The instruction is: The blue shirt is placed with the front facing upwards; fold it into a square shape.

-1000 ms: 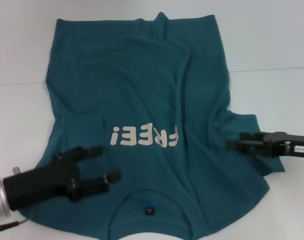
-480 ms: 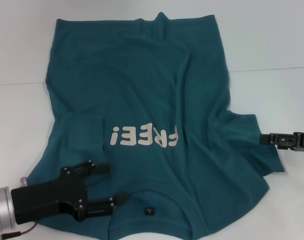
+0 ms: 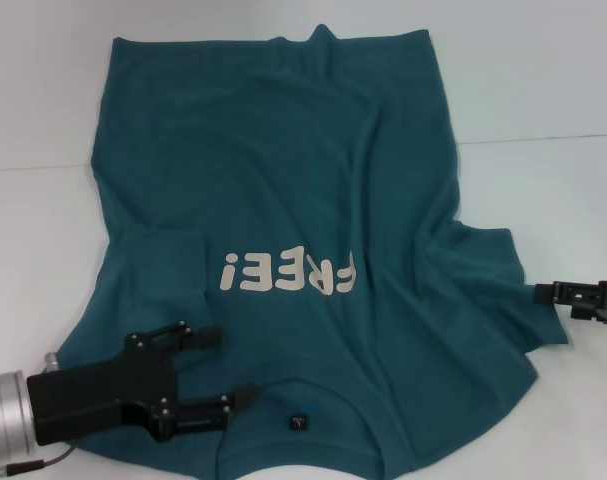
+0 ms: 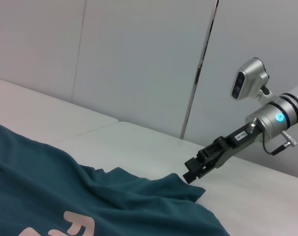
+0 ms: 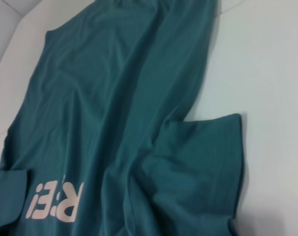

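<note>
My right gripper is beside the sleeve [image 3: 475, 272], which lies wrinkled against the shirt's body, so it should pull the sleeve tip [image 3: 549, 319] tight before folding the sleeve in.
The blue shirt [image 3: 283, 180] lies spread on the white table, front up, with its white lettering [image 3: 288, 272] facing up and its collar tag [image 3: 299, 421] at the near edge. My left gripper [image 3: 233, 368] is open, low over the shirt's near left shoulder beside the collar, with nothing between its fingers. Out at the right, my right gripper [image 3: 539, 292] sits at the outer edge of the rumpled sleeve [image 3: 493, 270]. The left wrist view shows that gripper [image 4: 190, 172] just above the sleeve tip [image 4: 180, 179]. In the right wrist view the shirt [image 5: 114, 123] and the white table around it appear.
The white table [image 3: 543, 200] runs beyond the shirt on both sides, with a seam line [image 3: 543, 138] across it. Pale wall panels [image 4: 139, 64] stand behind the table. The shirt's hem [image 3: 273, 42] lies at the far side.
My left gripper has drawn back toward the near edge and now sits by the collar. My right gripper has pulled away to the right, off the sleeve to its outer edge. The shirt lies as before.
</note>
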Available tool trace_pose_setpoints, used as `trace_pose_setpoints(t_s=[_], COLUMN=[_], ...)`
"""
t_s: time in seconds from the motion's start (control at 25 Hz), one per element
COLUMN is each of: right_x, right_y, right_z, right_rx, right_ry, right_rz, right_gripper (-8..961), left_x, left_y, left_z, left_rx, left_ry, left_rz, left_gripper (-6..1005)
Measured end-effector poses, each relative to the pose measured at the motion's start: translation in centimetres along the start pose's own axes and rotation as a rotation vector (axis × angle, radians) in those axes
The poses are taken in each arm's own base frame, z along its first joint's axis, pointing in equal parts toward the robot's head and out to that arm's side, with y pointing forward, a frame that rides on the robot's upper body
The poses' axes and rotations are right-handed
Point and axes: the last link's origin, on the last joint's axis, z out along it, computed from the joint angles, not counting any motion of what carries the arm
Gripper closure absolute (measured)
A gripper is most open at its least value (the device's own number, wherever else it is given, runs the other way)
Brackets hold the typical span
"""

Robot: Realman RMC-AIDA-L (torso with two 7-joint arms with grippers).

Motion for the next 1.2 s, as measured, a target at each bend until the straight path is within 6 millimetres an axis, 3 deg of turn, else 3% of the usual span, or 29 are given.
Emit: trace_pose_setpoints(t_s=[0.6, 0.8, 0.92, 1.2], right_x=[0.2, 0.2, 0.1, 0.0], right_y=[0.6, 0.9, 1.1, 1.3], right_z=[2.8, 3.0, 3.4, 3.6], right_rx=[0.042, 0.033, 0.027, 0.026], right_ry=[-0.043, -0.037, -0.032, -0.038], right_rz=[-0.017, -0.036, -0.042, -0.041], right_gripper=[59, 227, 456, 750], left_x=[0.0, 0.0, 0.0, 0.0], left_y=[-0.1, -0.1, -0.2, -0.2], left_z=[0.0, -0.1, -0.1, 0.0], left_rx=[0.003, 0.006, 0.011, 0.013], left_ry=[-0.001, 0.0, -0.003, -0.005], left_rz=[-0.004, -0.004, -0.003, -0.005], left_gripper=[112, 112, 112, 112])
